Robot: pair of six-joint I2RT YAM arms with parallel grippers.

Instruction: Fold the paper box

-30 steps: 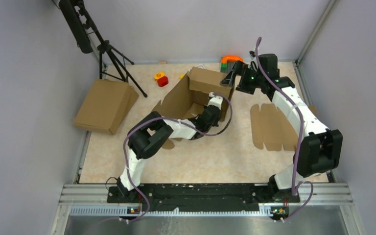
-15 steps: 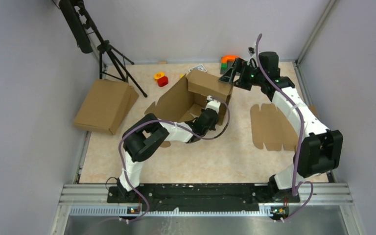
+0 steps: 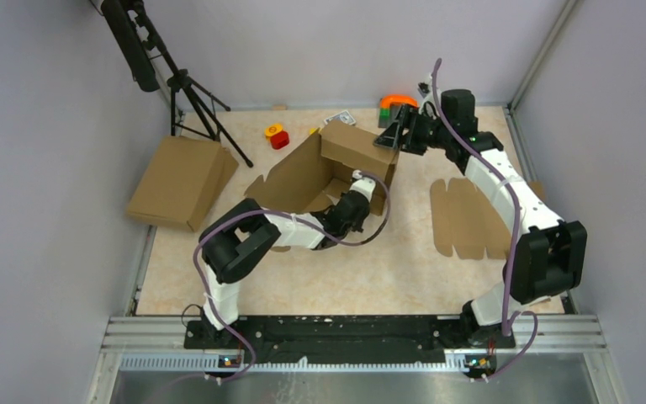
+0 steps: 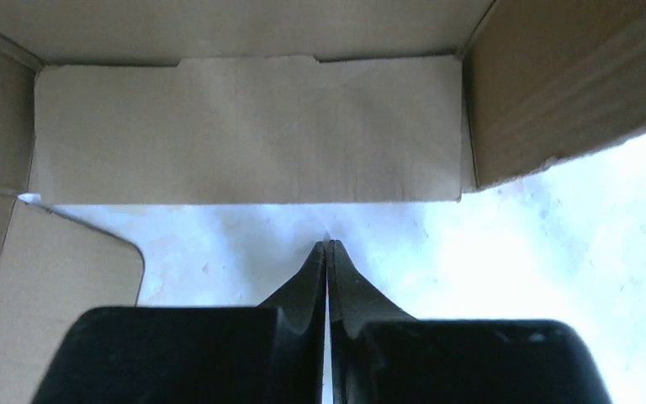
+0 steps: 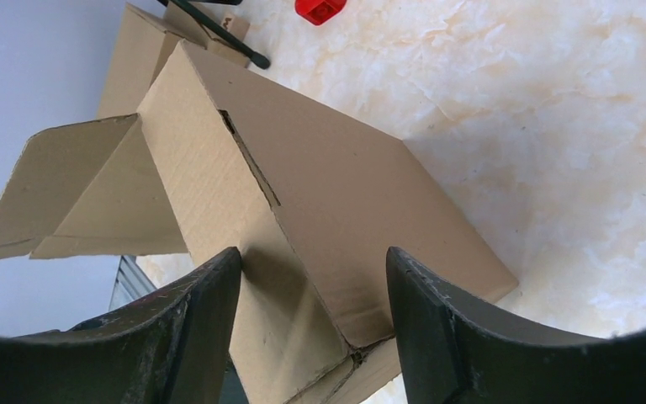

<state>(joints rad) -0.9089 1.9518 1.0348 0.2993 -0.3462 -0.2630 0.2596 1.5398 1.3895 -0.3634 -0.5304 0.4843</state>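
My left gripper should move back over the panel (image 4: pixel 336 105) near its crease and press there, since its closed fingers are past the free edge of the inner panel (image 4: pixel 303 202).
The paper box (image 3: pixel 330 162) is brown cardboard, half raised, with a tall left wall and a folded back-right part standing up. My left gripper (image 3: pixel 360 188) is low inside it and is shut and empty. In the left wrist view its fingertips (image 4: pixel 327 247) point at a flat inner panel (image 4: pixel 244 126) across bare table. My right gripper (image 3: pixel 389 135) is open at the box's back right corner. In the right wrist view its jaws (image 5: pixel 311 278) stand on either side of that corner (image 5: pixel 345 194), and the left finger (image 5: pixel 206 295) is close against the wall.
Another brown shallow box (image 3: pixel 181 181) lies at the left by a black tripod (image 3: pixel 189 93). A flat notched cardboard blank (image 3: pixel 467 217) lies at the right under my right arm. A red and yellow toy (image 3: pixel 276 135) and an orange and green object (image 3: pixel 395 103) sit at the back.
My right gripper has moved left onto the box's back right corner. My left arm has swung its elbow left and drawn the wrist slightly back. The box has shifted a little left.
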